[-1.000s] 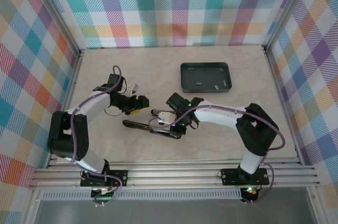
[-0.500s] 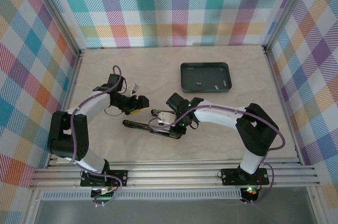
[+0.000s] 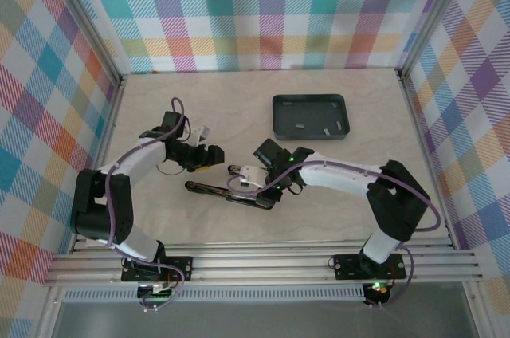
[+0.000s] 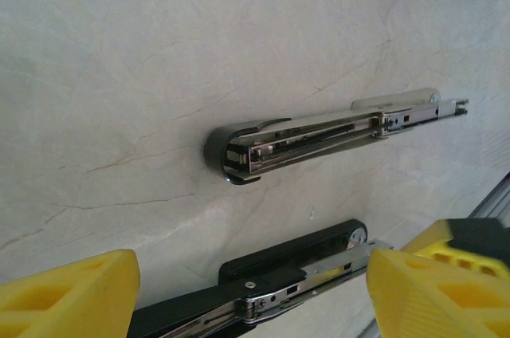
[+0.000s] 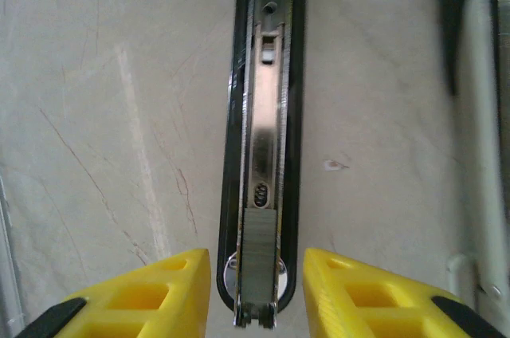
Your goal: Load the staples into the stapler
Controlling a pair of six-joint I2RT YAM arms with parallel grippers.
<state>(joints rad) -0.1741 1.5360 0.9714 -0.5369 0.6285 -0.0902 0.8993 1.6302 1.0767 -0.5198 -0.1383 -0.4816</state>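
The stapler's black cover (image 3: 209, 190) slants across my left gripper's opening, so I should turn this gripper to straddle the cover's loose end (image 3: 191, 186) before I fold it shut.
The stapler (image 3: 223, 191) lies opened on the table, its black base and metal magazine channel (image 5: 263, 115) facing up. A short grey strip of staples (image 5: 261, 262) lies in the channel's near end. My right gripper (image 5: 256, 290) stands open just above it, one yellow finger (image 5: 159, 294) on each side, touching neither the strip nor the channel. A second, silver stapler (image 4: 319, 135) lies opened beside the black one. My left gripper (image 4: 247, 298) hovers open by the black stapler's cover, which slants across the gap between its fingers, and grips nothing. In the top view the left gripper (image 3: 209, 155) and right gripper (image 3: 264, 186) flank the stapler.
A dark grey tray (image 3: 279, 119) sits behind the stapler at the back right and holds a few loose staples (image 3: 300, 124). Checkered walls enclose the table on three sides. Open tabletop lies left and in front of the stapler.
My right gripper's jaws have spread apart and let go of the staple strip, which now rests in the channel. The right wrist has shifted slightly. The left arm has stayed still.
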